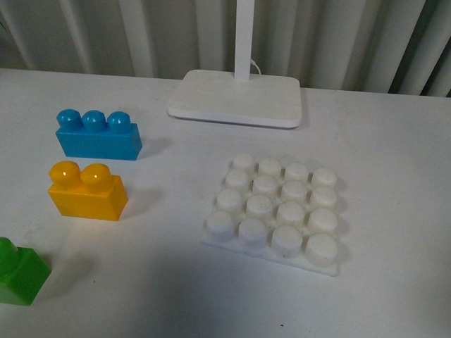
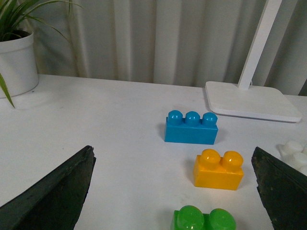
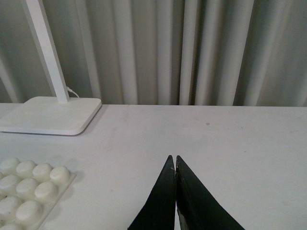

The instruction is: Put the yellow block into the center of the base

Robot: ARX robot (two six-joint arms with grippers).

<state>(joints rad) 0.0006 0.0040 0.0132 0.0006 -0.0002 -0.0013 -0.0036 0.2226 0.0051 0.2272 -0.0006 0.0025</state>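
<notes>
The white studded base's thin edge [image 1: 271,258] is free all the way around, so I expect the base [image 1: 275,211] to slide a little when I push the yellow block onto it.
The yellow block [image 1: 87,191] stands upright on the white table at the left, two studs up; it also shows in the left wrist view [image 2: 218,169]. The white studded base [image 1: 276,210] lies to its right, with nothing on it, and its corner shows in the right wrist view [image 3: 29,188]. My left gripper [image 2: 172,155] is open, its dark fingers [image 2: 53,191] spread wide, with the yellow block ahead between them and apart from both. My right gripper [image 3: 174,160] is shut on nothing, over bare table beside the base. Neither gripper shows in the front view.
A blue three-stud brick [image 1: 98,134] stands behind the yellow block. A green brick [image 1: 20,272] sits at the front left edge. A white lamp foot [image 1: 237,96] with its post is at the back. A potted plant [image 2: 17,55] stands far left. Curtains close the back.
</notes>
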